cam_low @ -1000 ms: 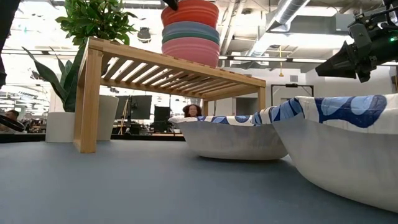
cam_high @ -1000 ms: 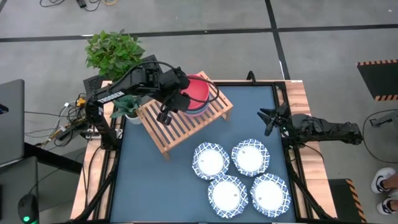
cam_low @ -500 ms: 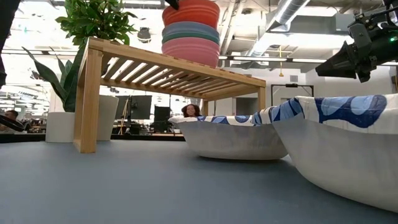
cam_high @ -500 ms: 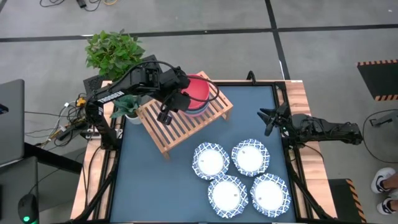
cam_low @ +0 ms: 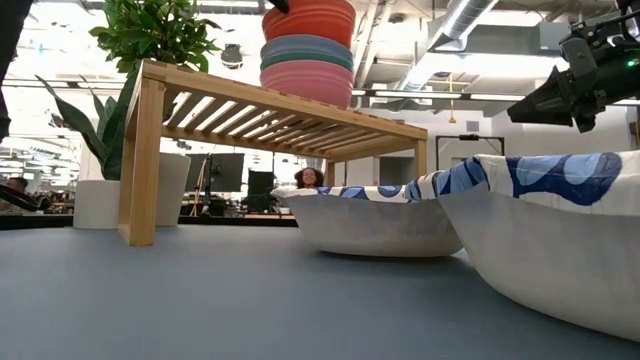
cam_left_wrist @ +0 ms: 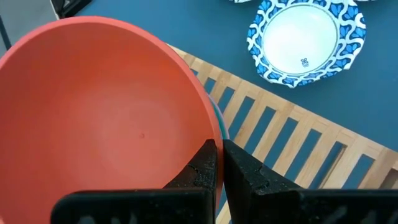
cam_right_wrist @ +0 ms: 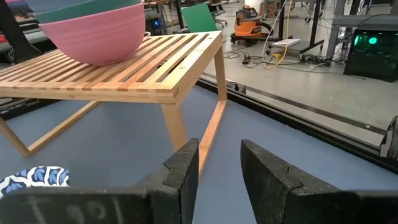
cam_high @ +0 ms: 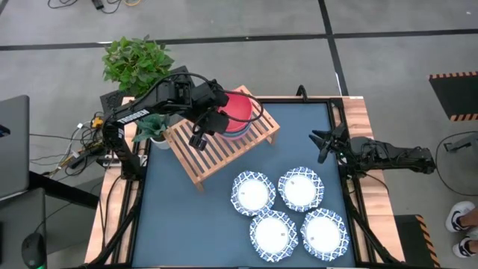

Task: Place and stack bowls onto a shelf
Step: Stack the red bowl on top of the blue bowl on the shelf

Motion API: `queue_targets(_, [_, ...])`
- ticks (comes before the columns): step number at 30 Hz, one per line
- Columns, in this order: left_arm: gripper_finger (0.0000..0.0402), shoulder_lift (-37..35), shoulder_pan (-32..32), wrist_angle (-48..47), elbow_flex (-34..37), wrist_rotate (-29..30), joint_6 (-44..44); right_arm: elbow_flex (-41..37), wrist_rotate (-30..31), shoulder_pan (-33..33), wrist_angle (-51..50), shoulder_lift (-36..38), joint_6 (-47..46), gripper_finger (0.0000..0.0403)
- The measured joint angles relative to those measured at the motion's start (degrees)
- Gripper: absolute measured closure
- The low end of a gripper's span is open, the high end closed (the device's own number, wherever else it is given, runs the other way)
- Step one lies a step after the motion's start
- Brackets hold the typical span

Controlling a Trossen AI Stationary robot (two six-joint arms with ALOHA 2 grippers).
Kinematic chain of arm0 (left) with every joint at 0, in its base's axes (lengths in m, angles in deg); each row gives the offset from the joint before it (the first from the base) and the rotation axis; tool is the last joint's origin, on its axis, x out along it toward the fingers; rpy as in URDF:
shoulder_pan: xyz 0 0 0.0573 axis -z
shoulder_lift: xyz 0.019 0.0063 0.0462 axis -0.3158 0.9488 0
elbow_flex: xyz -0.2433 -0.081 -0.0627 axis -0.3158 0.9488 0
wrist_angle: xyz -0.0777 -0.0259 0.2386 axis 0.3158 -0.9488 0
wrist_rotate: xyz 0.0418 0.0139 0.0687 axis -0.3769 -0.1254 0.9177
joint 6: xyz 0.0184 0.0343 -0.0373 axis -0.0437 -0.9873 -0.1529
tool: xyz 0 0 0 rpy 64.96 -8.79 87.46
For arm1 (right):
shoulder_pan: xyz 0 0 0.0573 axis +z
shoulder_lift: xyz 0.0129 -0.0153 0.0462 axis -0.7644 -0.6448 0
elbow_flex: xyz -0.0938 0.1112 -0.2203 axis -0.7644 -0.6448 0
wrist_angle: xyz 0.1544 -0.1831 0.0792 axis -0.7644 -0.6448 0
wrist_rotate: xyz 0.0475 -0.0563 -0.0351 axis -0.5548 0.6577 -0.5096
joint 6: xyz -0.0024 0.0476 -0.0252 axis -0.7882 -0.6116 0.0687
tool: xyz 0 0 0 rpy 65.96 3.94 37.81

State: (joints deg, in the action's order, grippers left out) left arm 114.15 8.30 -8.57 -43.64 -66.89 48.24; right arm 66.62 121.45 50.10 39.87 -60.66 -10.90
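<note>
The red bowl sits crooked (cam_low: 310,30) on top of the grey-blue bowl, so next I let go of it with my left gripper, then lightly push the red bowl's side (cam_low: 273,28) with closed fingers.
A red bowl (cam_high: 239,107) tops a stack on the wooden slat shelf (cam_high: 216,153), over a grey-blue bowl (cam_low: 305,52) and a pink bowl (cam_low: 305,85); I cannot make out a dark green one. My left gripper (cam_left_wrist: 219,155) is above the shelf, shut on the red bowl's rim. Several white dishes with blue patterned rims (cam_high: 287,211) sit on the dark blue tabletop near the front right. My right gripper (cam_high: 321,146) waits open at the table's right edge, clear of everything. My left gripper pinches the red bowl's rim (cam_left_wrist: 200,134) on the side toward the table's left, one finger inside the bowl and one outside. The fingers (cam_left_wrist: 245,171) come from above, slanting down. The bowl (cam_low: 307,20) sits roughly upright on top of the stack.
A leafy plant (cam_high: 138,63) and a smaller potted plant (cam_high: 153,133) stand by the shelf's far-left end. The shelf's near-left slats (cam_left_wrist: 292,134) are bare. Open tabletop (cam_high: 172,224) lies left of the dishes. A laptop (cam_high: 11,146) is off the table's left.
</note>
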Motion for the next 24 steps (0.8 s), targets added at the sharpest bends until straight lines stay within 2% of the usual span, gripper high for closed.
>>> queue_targets(5, [0.0385,0.0,-0.1,0.2,0.0,1.9,0.5,0.0,0.0,0.0,0.0,0.0,0.0,0.0259])
queue_targets(15, [0.0285,0.0,-0.2,0.6,0.0,4.5,1.9,0.0,0.0,0.0,0.0,0.0,0.0,0.0259])
queue_targets(18, [0.0275,0.0,0.1,1.3,-0.1,6.7,2.3,0.0,0.0,0.0,0.0,0.0,0.0,0.0259])
queue_targets(24, [0.0278,-0.1,2.2,1.0,-4.4,8.7,3.8,0.0,0.0,0.0,0.0,0.0,0.0,0.0259])
